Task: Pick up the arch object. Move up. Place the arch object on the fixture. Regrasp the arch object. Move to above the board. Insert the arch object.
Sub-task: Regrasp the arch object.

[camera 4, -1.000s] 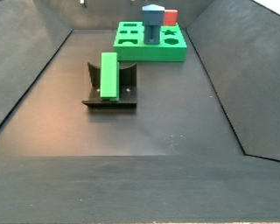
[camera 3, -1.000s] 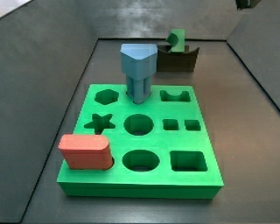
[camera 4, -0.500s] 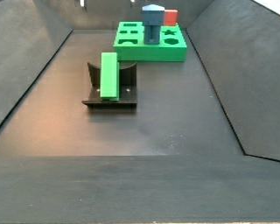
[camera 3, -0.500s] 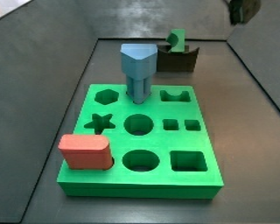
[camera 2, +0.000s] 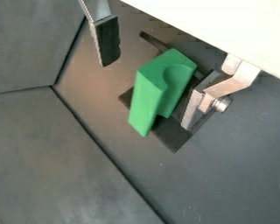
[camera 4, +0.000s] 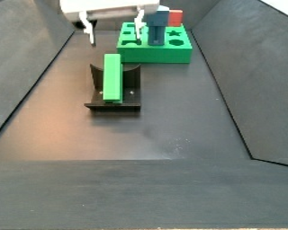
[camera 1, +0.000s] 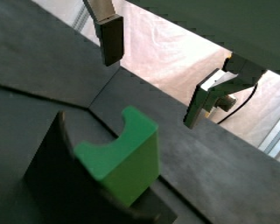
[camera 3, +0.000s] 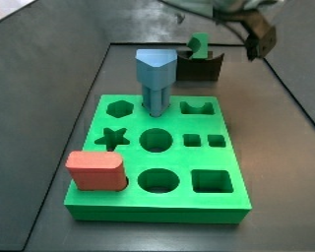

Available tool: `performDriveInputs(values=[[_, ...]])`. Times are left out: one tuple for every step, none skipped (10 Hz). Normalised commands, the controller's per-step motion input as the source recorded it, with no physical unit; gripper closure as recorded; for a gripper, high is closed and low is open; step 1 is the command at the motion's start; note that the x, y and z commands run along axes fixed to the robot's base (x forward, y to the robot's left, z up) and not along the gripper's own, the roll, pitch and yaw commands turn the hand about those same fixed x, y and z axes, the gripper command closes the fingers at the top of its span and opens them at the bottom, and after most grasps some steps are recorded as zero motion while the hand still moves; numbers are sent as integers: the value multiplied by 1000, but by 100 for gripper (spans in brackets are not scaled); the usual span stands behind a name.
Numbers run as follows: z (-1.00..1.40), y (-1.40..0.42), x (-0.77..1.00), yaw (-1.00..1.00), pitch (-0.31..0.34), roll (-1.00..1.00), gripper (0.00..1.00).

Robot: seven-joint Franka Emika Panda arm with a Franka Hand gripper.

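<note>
The arch object (camera 3: 199, 45) will come free and leave the fixture behind when the robot's gripper lifts, since the fixture's curved cradle (camera 3: 201, 66) has an open top.
The arch object (camera 4: 112, 75), a muted-green block, stands on the dark fixture (camera 4: 114, 101); both side views show it (camera 3: 197, 44) on the fixture (camera 3: 200, 68). My gripper (camera 4: 112, 29) is open and empty, above the arch object and apart from it. In both wrist views the fingers (camera 1: 111, 39) (camera 2: 108, 39) stand wide to either side of the arch object (camera 1: 122, 162) (camera 2: 160, 92), whose curved notch shows. The bright green board (camera 3: 187, 202) with shaped cutouts lies beyond the fixture (camera 4: 155, 56).
A tall blue pentagon-topped peg (camera 3: 154, 79) stands in the board, and a salmon-red rounded block (camera 3: 97, 169) sits at one corner. Dark sloping walls (camera 4: 39, 81) enclose the floor on both sides.
The gripper has come down into both side views, open, over the fixture. The arch object has not moved.
</note>
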Motion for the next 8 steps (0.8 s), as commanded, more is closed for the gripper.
performDriveInputs(values=[[-1000,48,92,40,-105,73,0],[-1000,39,103,7,-93,76,0],[-1000,37,113,-10,-84,76,0],[-826,25,101,-23,-67,76,0],[-722,17,91,-30,-57,79,0],[-522,8,78,-31,-38,72,0],[-324,8,73,-24,-19,70,0],[-201,2,52,-14,4,60,0]])
